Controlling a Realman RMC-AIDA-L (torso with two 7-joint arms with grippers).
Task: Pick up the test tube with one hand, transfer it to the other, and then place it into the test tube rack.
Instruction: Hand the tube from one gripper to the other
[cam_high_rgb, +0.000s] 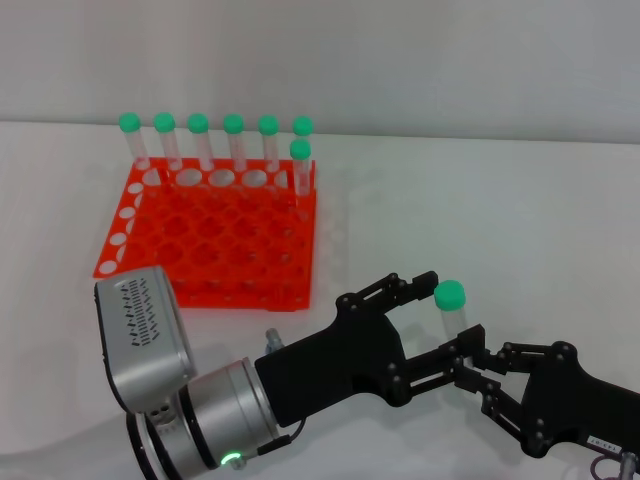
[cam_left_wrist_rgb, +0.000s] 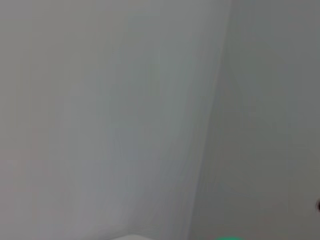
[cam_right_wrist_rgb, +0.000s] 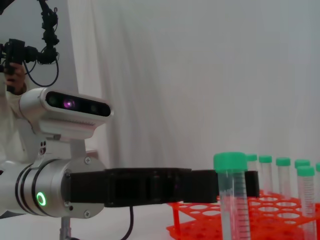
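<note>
The test tube's lower part is in my right gripper and has to go into the rack, so next my left gripper closes below the cap before my right gripper opens.
The test tube, clear with a green cap, stands upright in the air in front of the rack, at the lower right of the head view. My right gripper, black, reaches in from the bottom right and is shut on the tube's lower part. My left gripper, on the silver-grey wrist with the green light, comes from the lower left; its jaws stand open on either side of the tube, just below the cap. The right wrist view shows the tube close up, with a left finger level behind it. The orange-red test tube rack sits at the back left.
Several green-capped tubes stand in the rack's back row, with one more at its right corner. The rack and these tubes also show in the right wrist view. The left wrist view shows only a grey backdrop and a green sliver.
</note>
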